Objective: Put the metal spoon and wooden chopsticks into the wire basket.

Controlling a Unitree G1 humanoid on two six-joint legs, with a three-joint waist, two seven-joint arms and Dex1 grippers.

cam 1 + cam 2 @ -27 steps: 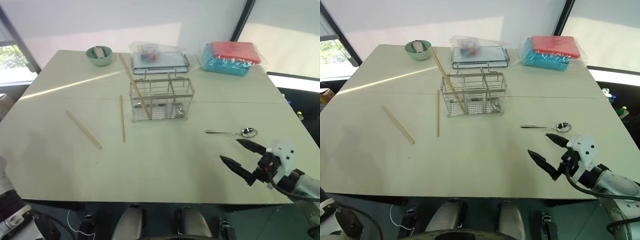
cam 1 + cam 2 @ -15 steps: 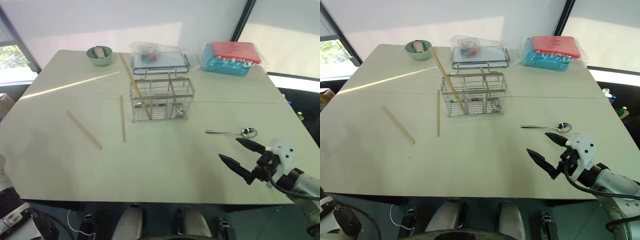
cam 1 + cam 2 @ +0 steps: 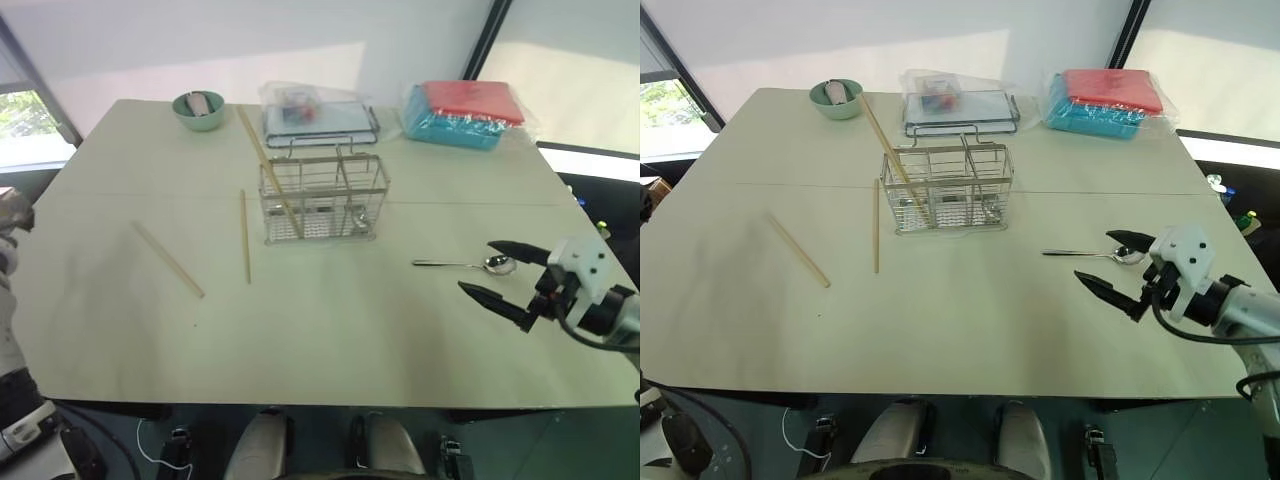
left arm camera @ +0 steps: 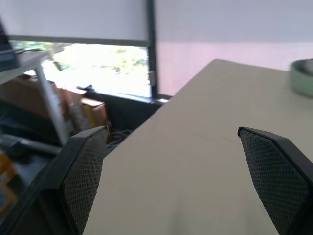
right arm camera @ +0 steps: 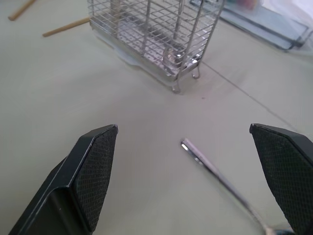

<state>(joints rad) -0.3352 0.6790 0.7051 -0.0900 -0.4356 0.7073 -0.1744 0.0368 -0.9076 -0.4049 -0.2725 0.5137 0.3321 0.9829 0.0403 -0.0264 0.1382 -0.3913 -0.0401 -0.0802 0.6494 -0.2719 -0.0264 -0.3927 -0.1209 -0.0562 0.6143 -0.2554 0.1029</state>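
The metal spoon (image 3: 455,264) is longer than the wire basket's sides (image 3: 322,212) are high, so I expect it to lean with its handle above the basket's rim when I lower it.
The metal spoon (image 3: 465,264) lies on the table's right side, its bowl pointing right. My right gripper (image 3: 476,266) hovers open well above it, one black finger on each side; in the right wrist view the spoon's handle (image 5: 215,171) runs between the fingers. The wire basket (image 3: 322,198) stands mid-table with one wooden chopstick (image 3: 265,165) leaning in its left end. Two more chopsticks (image 3: 245,236) (image 3: 167,259) lie flat to the basket's left. My left gripper (image 4: 171,130) is open and empty over the table's far left edge.
At the back stand a green bowl (image 3: 198,110), a low wire tray with wrapped contents (image 3: 318,118) and a red-and-blue package (image 3: 465,115). The table's right edge is close to the right gripper. Beyond the left edge are a window and shelving (image 4: 44,98).
My right gripper has moved right and away from the front edge, so its open fingers now straddle the spoon. The left arm has risen into view at the left edge.
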